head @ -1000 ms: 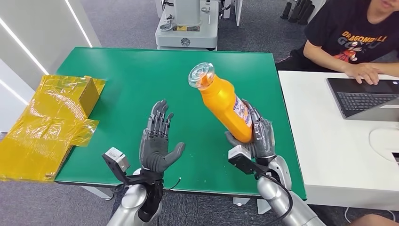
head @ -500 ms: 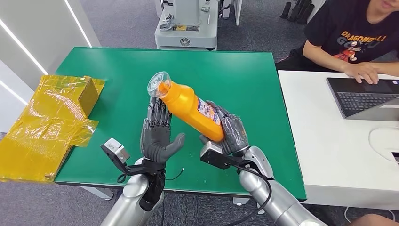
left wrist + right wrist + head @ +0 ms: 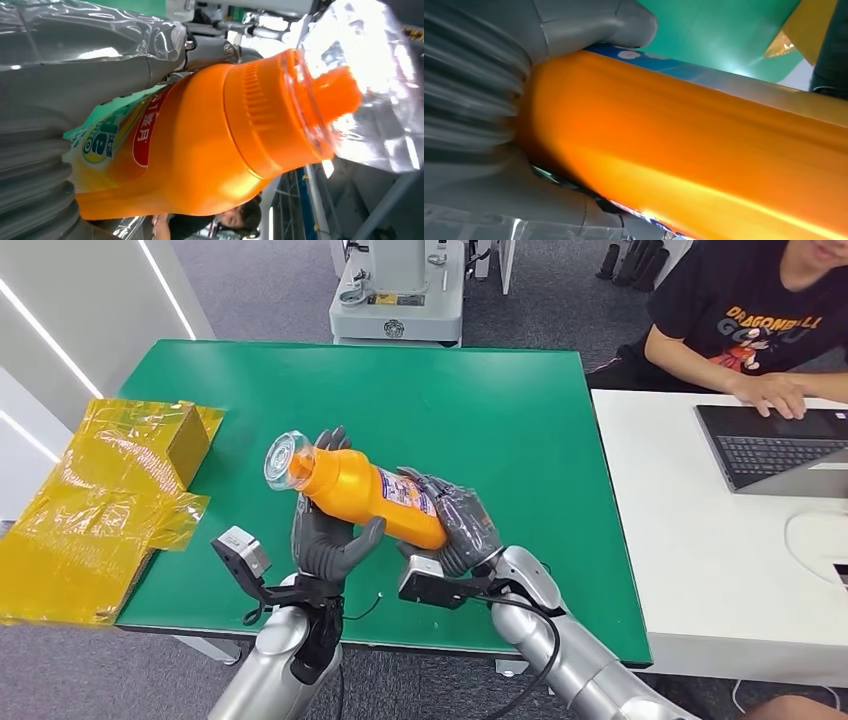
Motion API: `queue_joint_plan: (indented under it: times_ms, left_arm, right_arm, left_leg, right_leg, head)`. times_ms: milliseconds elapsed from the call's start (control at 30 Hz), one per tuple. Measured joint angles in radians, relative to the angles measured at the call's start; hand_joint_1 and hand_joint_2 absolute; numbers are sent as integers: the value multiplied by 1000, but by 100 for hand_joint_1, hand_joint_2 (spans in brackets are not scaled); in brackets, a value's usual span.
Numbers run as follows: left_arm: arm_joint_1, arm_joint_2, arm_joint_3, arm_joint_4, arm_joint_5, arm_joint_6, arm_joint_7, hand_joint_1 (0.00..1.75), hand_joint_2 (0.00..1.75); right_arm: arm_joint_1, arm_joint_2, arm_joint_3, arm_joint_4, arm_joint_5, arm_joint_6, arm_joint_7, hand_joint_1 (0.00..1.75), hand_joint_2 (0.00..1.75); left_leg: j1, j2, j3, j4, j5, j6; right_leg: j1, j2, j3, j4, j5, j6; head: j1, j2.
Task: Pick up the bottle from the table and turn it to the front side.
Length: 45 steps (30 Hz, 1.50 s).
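The rim of the clear cap (image 3: 284, 460) sits flush against the bottle's orange collar (image 3: 306, 110). The clear cap will stay on and move along when I turn the orange bottle.
An orange bottle (image 3: 355, 490) with a clear cap (image 3: 285, 455) and a printed label is held above the green table (image 3: 480, 400). It is tilted nearly flat, cap toward the left. My right hand (image 3: 465, 525) grips its base end. My left hand (image 3: 325, 545) is under the bottle's neck end, palm up, fingers spread behind it and thumb raised beside it. The left wrist view has the bottle (image 3: 200, 150) close against the palm, label partly showing. In the right wrist view the bottle (image 3: 684, 150) lies between the thumb and fingers.
Crumpled yellow bags (image 3: 100, 500) and a yellow box lie on the table's left edge. A white desk (image 3: 700, 540) with a laptop (image 3: 770, 445) stands on the right, and a person (image 3: 750, 320) sits there. A white machine base (image 3: 398, 300) stands behind the table.
My right hand has swung the bottle down and to the left, from nearly upright to almost flat, bringing its neck end over my left palm. The left hand has stayed nearly still.
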Motion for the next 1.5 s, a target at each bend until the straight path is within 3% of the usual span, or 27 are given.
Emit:
queue_joint_plan:
  times_ms: [467, 1167, 1300, 1500]
  left_arm:
    - [49, 11, 41, 3, -17, 0, -1, 0, 175]
    - [43, 12, 56, 3, -56, 36, 14, 1, 175]
    - [42, 11, 56, 3, -66, 45, 11, 168, 175]
    - [38, 8, 56, 10, -87, 42, 31, 175, 175]
  right_arm:
    - [-58, 0, 45, 79, 23, 150, 9, 175, 175]
    - [-55, -11, 76, 84, 41, 189, 15, 175, 175]
    - [-56, -11, 76, 86, 41, 186, 8, 175, 175]
    - [-61, -11, 76, 96, 39, 163, 6, 175, 175]
  left_leg:
    - [0, 0, 0, 0, 0, 0]
    - [0, 1, 0, 0, 0, 0]
    - [0, 1, 0, 0, 0, 0]
    - [0, 1, 0, 0, 0, 0]
  right_leg:
    - [0, 1, -1, 0, 0, 0]
    - [0, 1, -1, 0, 0, 0]
    - [0, 1, -1, 0, 0, 0]
    - [0, 1, -1, 0, 0, 0]
  head:
    - [0, 0]
    - [0, 0]
    - [0, 0]
    - [0, 0]
